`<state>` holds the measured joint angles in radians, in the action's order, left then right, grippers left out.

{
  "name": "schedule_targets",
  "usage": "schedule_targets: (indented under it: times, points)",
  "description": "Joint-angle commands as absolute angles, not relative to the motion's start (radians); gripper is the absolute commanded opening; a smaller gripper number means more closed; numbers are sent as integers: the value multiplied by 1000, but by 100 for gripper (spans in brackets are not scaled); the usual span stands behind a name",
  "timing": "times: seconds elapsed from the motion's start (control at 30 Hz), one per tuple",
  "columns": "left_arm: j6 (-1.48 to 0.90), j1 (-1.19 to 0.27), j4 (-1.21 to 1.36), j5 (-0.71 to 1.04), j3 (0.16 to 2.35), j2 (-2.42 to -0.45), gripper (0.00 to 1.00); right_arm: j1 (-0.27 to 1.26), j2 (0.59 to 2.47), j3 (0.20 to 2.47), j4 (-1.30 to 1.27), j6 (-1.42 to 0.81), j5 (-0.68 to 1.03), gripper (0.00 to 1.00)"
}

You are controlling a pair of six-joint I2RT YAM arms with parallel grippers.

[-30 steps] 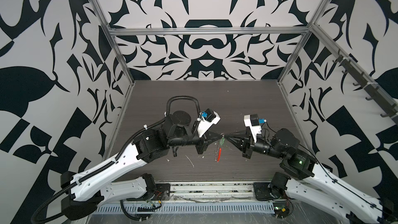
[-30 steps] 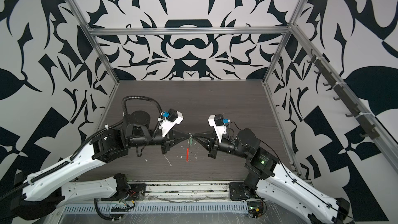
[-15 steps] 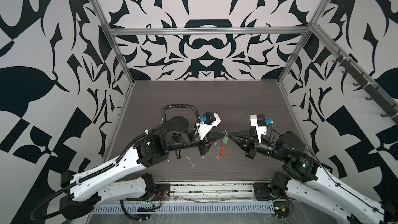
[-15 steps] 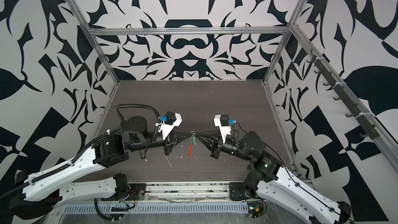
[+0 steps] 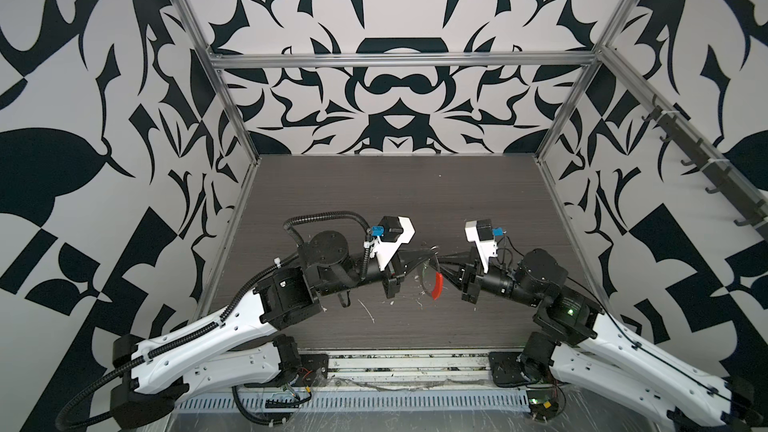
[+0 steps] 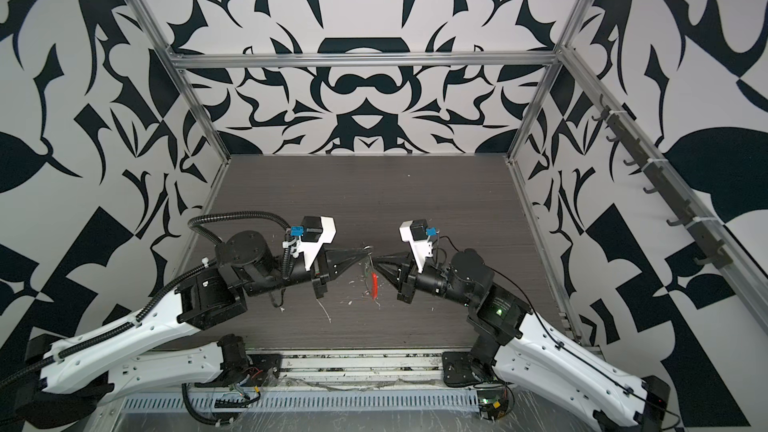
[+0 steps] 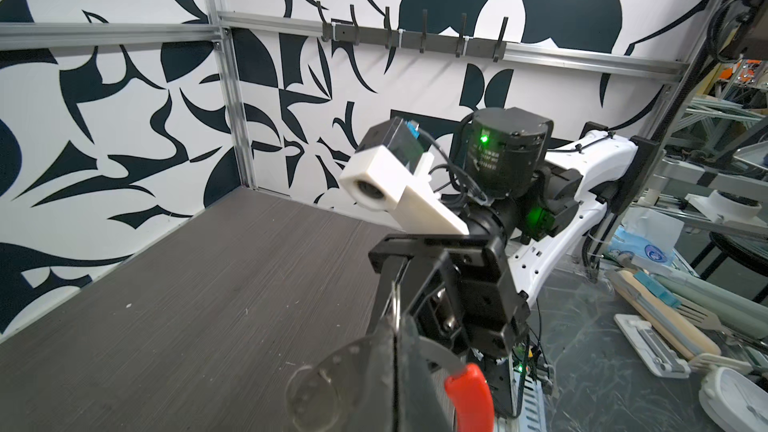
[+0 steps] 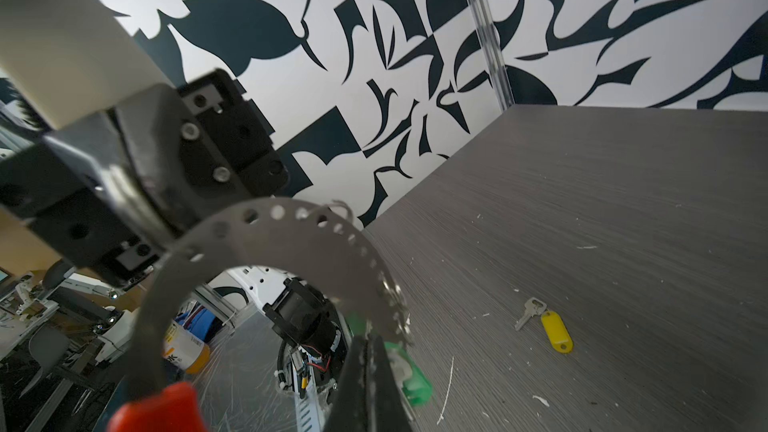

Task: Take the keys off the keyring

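Note:
With my left gripper shut on a small ring hanging on the keyring's band (image 8: 256, 228), my right gripper should keep pulling the green-tagged key (image 8: 415, 384) away until it clears the band, then release it.
Above the table's middle, my left gripper (image 5: 430, 257) (image 6: 365, 253) and right gripper (image 5: 443, 262) (image 6: 376, 262) meet tip to tip, both shut. Between them hangs the keyring (image 8: 291, 226), a thin silvery band with small holes and a red sleeve (image 5: 437, 285) (image 6: 375, 284) (image 7: 471, 392) at its low end. The left gripper (image 7: 397, 334) is shut on a small ring hanging on the band (image 7: 332, 371). The right gripper (image 8: 365, 351) is shut at the green-tagged key (image 8: 415, 380), whose tag shows on both sides of the fingers. The yellow-tagged key (image 8: 557, 336) lies loose on the table.
The dark woodgrain table (image 5: 395, 201) carries white flecks and scratches near the front. Patterned walls with aluminium rails close it in on three sides. A black hook rack (image 5: 702, 160) runs along the right wall. Clutter lies beyond the front edge.
The right arm drew back to the right, then came in again. The left arm shifted slightly towards the front. The red sleeve swung up and to the right. Both grippers stayed shut.

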<state>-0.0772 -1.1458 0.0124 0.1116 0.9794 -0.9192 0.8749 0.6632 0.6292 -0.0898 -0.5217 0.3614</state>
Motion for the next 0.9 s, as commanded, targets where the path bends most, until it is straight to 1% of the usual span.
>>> schedule_targets:
  times: [0.0, 0.23, 0.47, 0.6, 0.77, 0.87]
  points:
    - [-70, -1147, 70, 70, 976, -909, 0, 879, 636, 650, -100, -511, 339, 0]
    - [-108, -1148, -8, 4, 957, -847, 0, 878, 522, 678, 93, -432, 170, 0]
    - [-148, -1149, -64, -77, 907, -776, 0, 877, 484, 660, 229, -409, 1, 0]
    - [-176, -1150, -78, -159, 863, -751, 0, 876, 558, 601, 222, -429, -20, 0]
    - [-224, -1148, -91, -216, 809, -734, 0, 863, 735, 475, 38, -492, 46, 0]
    - [-247, -1150, -90, -221, 778, -723, 0, 818, 870, 417, -95, -529, 123, 0]
